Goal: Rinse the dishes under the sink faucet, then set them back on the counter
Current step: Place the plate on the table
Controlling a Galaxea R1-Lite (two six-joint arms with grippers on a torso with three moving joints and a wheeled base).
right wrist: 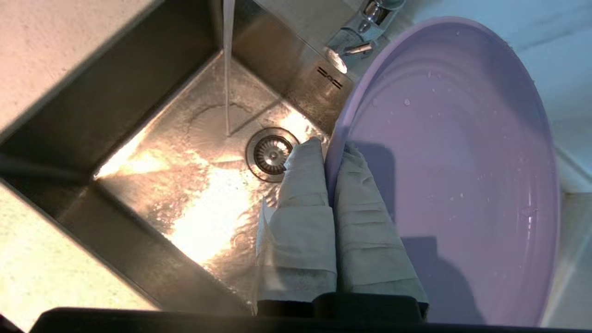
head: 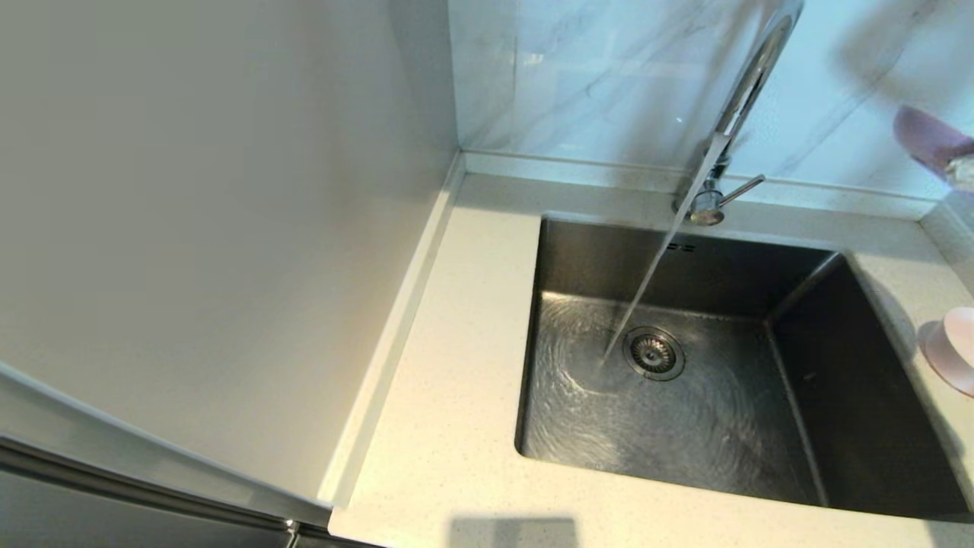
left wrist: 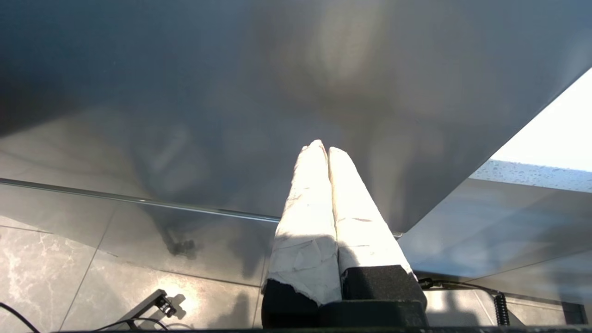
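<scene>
The lilac plate's side (right wrist: 438,166) has water drops on it, so next my right gripper shakes the plate downward by the sink's edge (head: 867,297) before putting it on the counter.
My right gripper (right wrist: 329,149) is shut on the rim of the wide lilac plate (right wrist: 458,166), which it holds tilted in the air, wet with drops. In the head view only an edge of that lilac plate (head: 930,139) shows at the far right, above the counter (head: 456,365). Water runs from the chrome faucet (head: 749,84) into the steel sink (head: 685,426), landing just left of the drain strainer (head: 654,353). A small pale pink dish (head: 957,346) lies on the counter right of the sink. The whitish bowl is out of view. My left gripper (left wrist: 322,147) is shut and empty, parked low beside a grey cabinet.
The faucet's lever (head: 742,190) sticks out to the right from its base. A beige wall panel (head: 213,228) bounds the counter on the left, and a marble backsplash (head: 609,76) stands behind the sink. Cables lie on the tiled floor (left wrist: 55,277) under the left gripper.
</scene>
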